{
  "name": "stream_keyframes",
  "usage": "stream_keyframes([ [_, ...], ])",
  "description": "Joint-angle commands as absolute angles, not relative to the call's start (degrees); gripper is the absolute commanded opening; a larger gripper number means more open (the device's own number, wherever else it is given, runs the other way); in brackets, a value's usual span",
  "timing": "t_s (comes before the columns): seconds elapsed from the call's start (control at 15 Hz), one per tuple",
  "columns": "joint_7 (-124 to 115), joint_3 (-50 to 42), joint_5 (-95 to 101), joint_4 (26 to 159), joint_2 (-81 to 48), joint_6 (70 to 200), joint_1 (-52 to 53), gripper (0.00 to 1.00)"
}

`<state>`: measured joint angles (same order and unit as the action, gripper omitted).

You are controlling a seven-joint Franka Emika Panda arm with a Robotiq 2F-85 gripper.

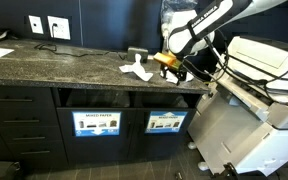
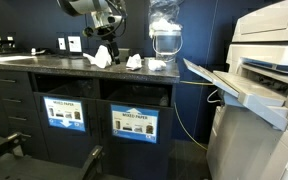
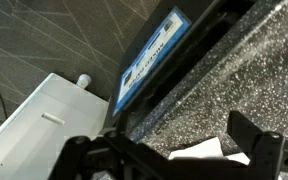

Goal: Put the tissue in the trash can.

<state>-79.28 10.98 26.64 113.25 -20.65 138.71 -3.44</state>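
Observation:
The crumpled tissue needs to be pinched from above. My open gripper points past it toward the counter's front edge, so I should swing back and face down to pinch it.
A white crumpled tissue lies on the dark speckled countertop, a little to the side of my gripper. My gripper hangs over the counter's front edge, above the trash can, the dark cabinet bin with the picture label. In the wrist view the fingers stand wide apart and open. A white piece of tissue lies on the counter between them, and the bin's blue-and-white label and slot show beyond the edge. In an exterior view the gripper hangs over white tissue.
The like bin labelled "MIXED PAPER" is next to the trash can. A large white printer stands close beside the counter's end. More white pieces and a clear container sit on the counter. Wall outlets are behind.

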Motion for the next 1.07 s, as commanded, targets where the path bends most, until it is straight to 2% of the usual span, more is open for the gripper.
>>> stream_keyframes([
  [0.0, -79.34, 2.9, 21.85, 100.48, -28.08, 136.62, 3.56, 1.0],
  [0.67, -80.78, -6.33, 16.35, 80.75, -36.02, 125.59, 7.64, 1.0],
  [1.0, -69.52, -1.88, 6.47, 78.07, -39.64, 124.79, 3.89, 1.0],
])
